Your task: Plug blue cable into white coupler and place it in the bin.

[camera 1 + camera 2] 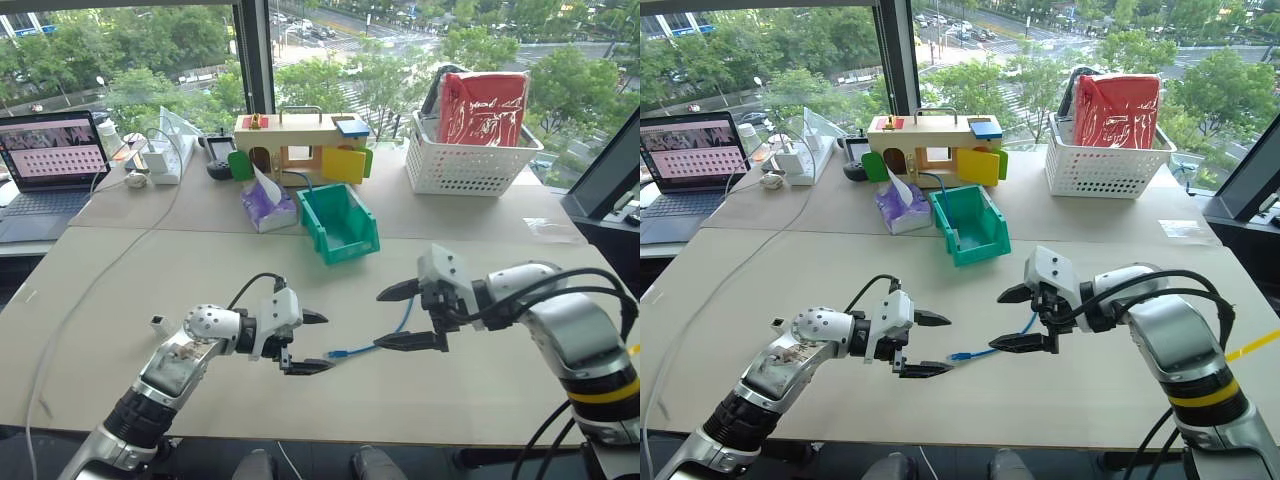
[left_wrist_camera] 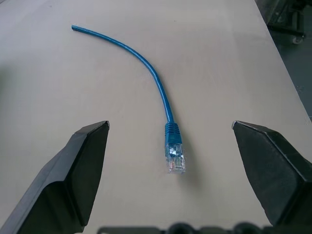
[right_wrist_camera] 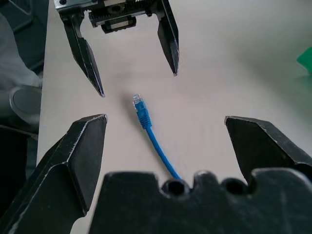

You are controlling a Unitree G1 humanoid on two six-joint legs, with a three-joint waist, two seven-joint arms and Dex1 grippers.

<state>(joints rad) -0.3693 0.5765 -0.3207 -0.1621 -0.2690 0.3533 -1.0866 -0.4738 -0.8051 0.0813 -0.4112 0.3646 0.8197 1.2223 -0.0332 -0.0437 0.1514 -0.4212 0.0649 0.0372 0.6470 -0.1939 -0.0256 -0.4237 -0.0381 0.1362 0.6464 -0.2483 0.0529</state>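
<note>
The short blue cable rests in one smooth, shallow curve (image 1: 398, 331), so I expect its free tail (image 1: 410, 304) to stick out stiffly when I pick the cable up by the plug end.
The blue cable (image 1: 385, 343) lies loose on the tan table (image 1: 200, 270), curving between my two grippers, with its clear plug (image 2: 175, 159) toward the left one. My left gripper (image 1: 322, 342) is open, its fingers on either side of the plug end and just short of it. Facing it from the other side, my right gripper (image 1: 382, 320) hangs open above the cable's middle, holding nothing. The white coupler (image 1: 159, 323) sits on the table to the left of my left arm. The green bin (image 1: 340, 222) stands further back at centre, its sloped lip toward me.
A purple tissue pack (image 1: 268, 208) lies left of the bin, and a wooden toy box (image 1: 300, 145) stands behind it. At the back right is a white lattice basket (image 1: 470, 165) holding a red bag. A laptop (image 1: 50, 160) and a long whitish cord (image 1: 100, 270) occupy the left side.
</note>
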